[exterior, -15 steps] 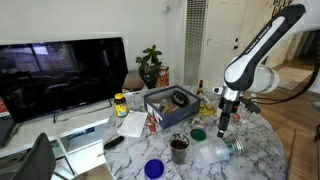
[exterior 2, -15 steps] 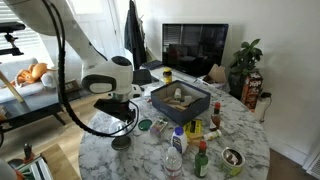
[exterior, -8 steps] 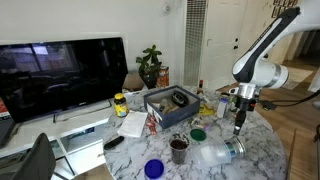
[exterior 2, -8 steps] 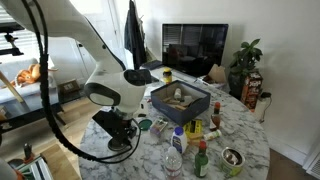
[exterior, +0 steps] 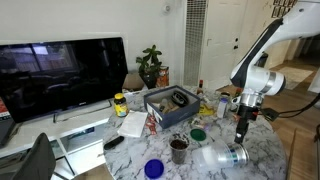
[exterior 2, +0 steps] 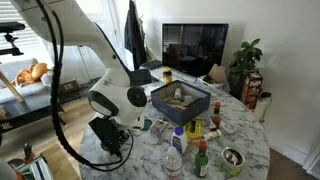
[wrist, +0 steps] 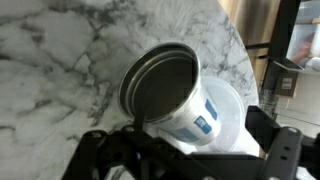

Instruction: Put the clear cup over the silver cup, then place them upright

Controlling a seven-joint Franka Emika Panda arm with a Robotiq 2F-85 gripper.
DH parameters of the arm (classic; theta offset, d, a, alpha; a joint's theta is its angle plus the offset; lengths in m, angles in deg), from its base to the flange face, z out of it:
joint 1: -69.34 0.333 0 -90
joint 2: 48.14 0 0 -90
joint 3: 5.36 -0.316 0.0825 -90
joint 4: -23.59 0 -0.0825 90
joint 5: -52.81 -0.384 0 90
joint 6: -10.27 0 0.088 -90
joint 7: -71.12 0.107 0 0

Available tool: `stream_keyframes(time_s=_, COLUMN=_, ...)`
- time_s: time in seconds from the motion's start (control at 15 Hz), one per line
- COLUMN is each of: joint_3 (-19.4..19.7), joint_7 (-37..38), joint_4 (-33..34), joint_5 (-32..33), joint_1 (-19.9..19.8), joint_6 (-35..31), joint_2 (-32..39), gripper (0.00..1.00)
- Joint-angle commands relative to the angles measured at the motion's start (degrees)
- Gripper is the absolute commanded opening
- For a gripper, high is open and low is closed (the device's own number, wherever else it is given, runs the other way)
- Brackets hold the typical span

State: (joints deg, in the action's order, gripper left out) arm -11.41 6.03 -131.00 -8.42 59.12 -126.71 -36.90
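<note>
My gripper should swing low from where it hangs above the cups lying on their side [exterior: 221, 155] to their opening [exterior: 241, 155], pinch the cups' rim and tip the cups upright.
The clear cup [wrist: 218, 112] lies on its side on the marble table [wrist: 60, 60], with the silver cup [wrist: 160, 90] nested in it, its open mouth facing the wrist camera. A blue label shows on the side. In an exterior view the pair lies near the table's front edge, clear cup [exterior: 212, 155] and silver end [exterior: 237, 155]. My gripper [wrist: 190, 162] is open, its fingers on either side of the cups and just above them; it hangs over them in an exterior view [exterior: 240, 132]. In an exterior view my gripper [exterior 2: 115, 147] hides the cups.
A dark brown cup [exterior: 179, 149], a small blue lid [exterior: 153, 168] and a green lid [exterior: 197, 133] stand close by. A dark box [exterior: 172, 103] of items sits mid-table. Bottles [exterior 2: 176, 152] and a tin [exterior 2: 232, 158] crowd one side. The table edge [wrist: 235, 45] is near the cups.
My arm has shifted a little over the table and lowered slightly, and my gripper now hangs over the lying cups. The cups have moved slightly.
</note>
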Motion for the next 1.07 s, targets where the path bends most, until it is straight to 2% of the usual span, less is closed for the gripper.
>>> stream_keyframes(time_s=0.0, joint_3=2.65, joint_7=2.01, joint_4=-0.27, joint_5=-1.85, joint_1=2.69, joint_6=2.40, joint_2=2.64, gripper=1.00)
stream_keyframes(time_s=0.2, joint_3=2.83, joint_7=2.54, joint_4=0.27, joint_5=-4.62, joint_1=3.19, joint_6=3.76, joint_2=4.35, gripper=1.00)
stream_keyframes(time_s=0.53, joint_3=2.56, joint_7=1.90, joint_4=1.74, joint_5=-16.27, joint_1=4.16, joint_6=8.00, joint_2=5.93, gripper=1.00)
stream_keyframes(time_s=0.73, joint_3=3.68, joint_7=1.92, joint_4=1.70, joint_5=-21.55, joint_1=5.29, joint_6=7.76, joint_2=5.99, gripper=1.00)
stream_keyframes(time_s=1.0, joint_3=5.41, joint_7=3.71, joint_4=-1.16, joint_5=-16.72, joint_1=7.03, joint_6=6.92, joint_2=3.37, gripper=1.00)
